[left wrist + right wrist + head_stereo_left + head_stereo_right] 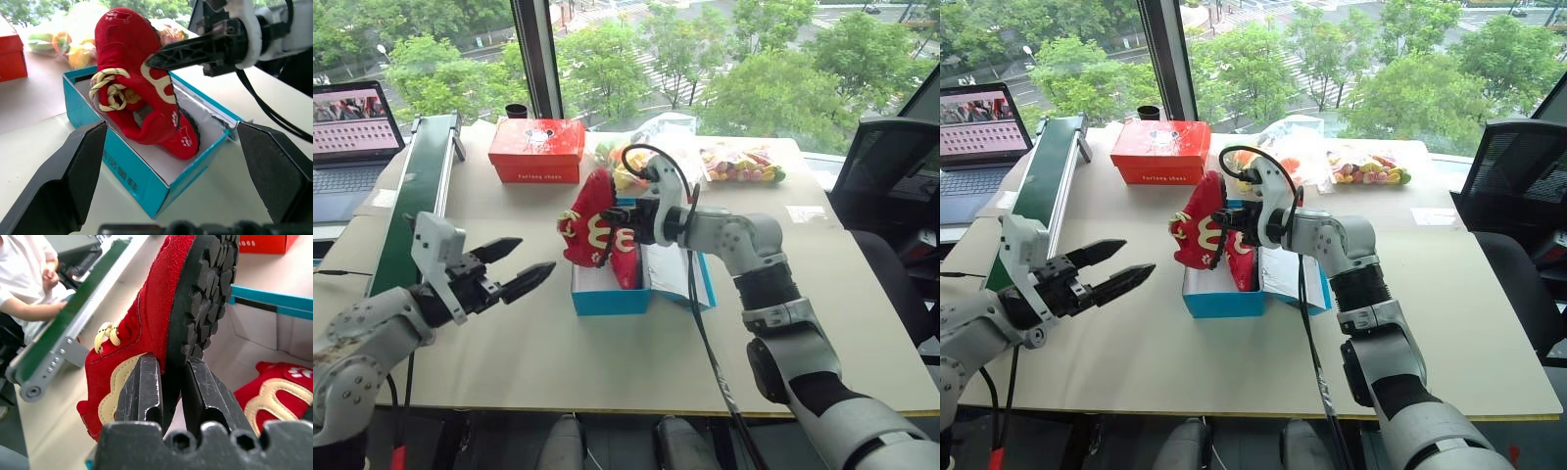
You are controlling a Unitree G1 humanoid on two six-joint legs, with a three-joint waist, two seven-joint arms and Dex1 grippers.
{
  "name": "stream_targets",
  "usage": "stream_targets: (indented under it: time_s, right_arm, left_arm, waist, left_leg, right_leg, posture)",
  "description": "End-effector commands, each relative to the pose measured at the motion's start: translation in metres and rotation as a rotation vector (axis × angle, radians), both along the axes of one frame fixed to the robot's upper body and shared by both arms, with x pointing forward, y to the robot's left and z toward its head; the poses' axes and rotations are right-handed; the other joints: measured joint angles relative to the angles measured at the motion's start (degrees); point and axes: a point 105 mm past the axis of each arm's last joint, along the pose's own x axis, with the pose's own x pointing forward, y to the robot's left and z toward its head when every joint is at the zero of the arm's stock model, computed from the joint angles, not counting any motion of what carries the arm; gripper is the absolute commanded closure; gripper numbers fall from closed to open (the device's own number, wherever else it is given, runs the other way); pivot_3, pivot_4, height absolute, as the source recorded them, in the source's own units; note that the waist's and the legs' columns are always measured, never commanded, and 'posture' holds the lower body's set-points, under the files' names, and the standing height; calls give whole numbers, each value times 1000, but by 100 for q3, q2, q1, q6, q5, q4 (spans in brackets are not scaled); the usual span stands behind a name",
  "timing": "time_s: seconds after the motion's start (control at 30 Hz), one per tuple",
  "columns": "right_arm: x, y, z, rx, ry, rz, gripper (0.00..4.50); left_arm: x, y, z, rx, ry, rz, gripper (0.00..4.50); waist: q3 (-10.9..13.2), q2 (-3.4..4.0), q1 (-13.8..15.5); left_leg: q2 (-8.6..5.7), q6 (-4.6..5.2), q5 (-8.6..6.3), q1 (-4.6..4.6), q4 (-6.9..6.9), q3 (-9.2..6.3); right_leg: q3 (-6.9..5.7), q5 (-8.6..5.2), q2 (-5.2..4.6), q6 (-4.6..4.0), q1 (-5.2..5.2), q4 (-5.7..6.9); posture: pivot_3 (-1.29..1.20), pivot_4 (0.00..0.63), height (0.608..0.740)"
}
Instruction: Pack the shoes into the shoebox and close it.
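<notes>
I am holding the red shoe in my right gripper (586, 223), and it tilts out over the side of the shoebox. I should lower it inside (595, 278) and push it down before I close the shoebox's lid.
The blue shoebox (607, 299) stands open at the table's middle, its lid (674, 272) folded out to the right. My right gripper (615, 217) is shut on the sole edge of one red shoe (590, 220) with yellow-gold curls. It holds that shoe tilted, toe up, over the box's left end. The other red shoe (274, 396) lies inside the box on the white bottom. My left gripper (533, 257) stands open to the left of the box and a little above the table. Nothing is between its fingers (63, 181).
A red box with white lettering (536, 150) and clear bags of toy fruit and vegetables (739, 162) sit behind the shoebox. A green conveyor (411, 196) and a laptop (347, 127) are at the left. A black chair (891, 166) stands at the right. A person (19, 284) sits beyond the conveyor.
</notes>
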Motion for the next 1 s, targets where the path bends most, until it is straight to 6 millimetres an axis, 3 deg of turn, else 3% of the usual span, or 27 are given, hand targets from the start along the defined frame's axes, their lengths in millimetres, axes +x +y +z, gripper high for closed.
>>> stream_targets:
  time_s: [0.03,0.13,0.4,0.6,0.8,0.87,1.0]
  right_arm:
    - [-11,5,18,-15,-67,65,4277]
    - [-18,5,14,-46,-57,93,4277]
    - [-21,3,-30,-270,-58,138,4277]
    - [5,1,-58,-428,-160,112,4277]
    - [18,-3,-76,-609,-281,167,4277]
    - [19,-6,-81,-661,-309,191,3300]
    - [21,-3,-66,-624,-351,186,1993]
  left_arm:
    - [-6,-2,10,-1,-46,-2,0]
    - [-7,-2,8,-6,-42,5,0]
    - [-8,-10,7,-60,-37,-8,0]
    - [-9,-11,6,-65,-31,0,0]
    - [-9,-11,5,-64,-29,2,0]
    - [-8,-12,7,-69,-37,-2,0]
    - [-6,-16,7,-72,-39,-20,0]
  waist:
    - [0,0,0]
    - [0,0,0]
    - [0,0,-1]
    - [-1,-2,-25]
    - [-2,-3,-29]
    - [-3,-4,-28]
    - [-4,-5,-12]
  left_leg:
    - [0,0,0,0,0,0]
    - [0,0,0,0,0,0]
    - [0,0,0,2,2,1]
    - [0,0,-1,15,2,2]
    - [1,-3,-2,106,3,4]
    - [2,-15,-9,134,3,4]
    - [0,-42,-26,147,3,5]
  right_leg:
    - [0,0,0,0,0,0]
    - [0,0,0,0,0,-1]
    - [0,0,0,-1,2,-1]
    - [1,0,0,-1,13,-1]
    - [0,-25,0,24,97,-11]
    - [0,-41,-1,7,101,-17]
    - [3,-47,-4,-10,109,-18]
  posture:
    - [0,150,739]
    - [0,150,739]
    - [0,150,739]
    - [0,150,739]
    - [0,150,739]
    - [0,150,739]
    - [0,150,739]
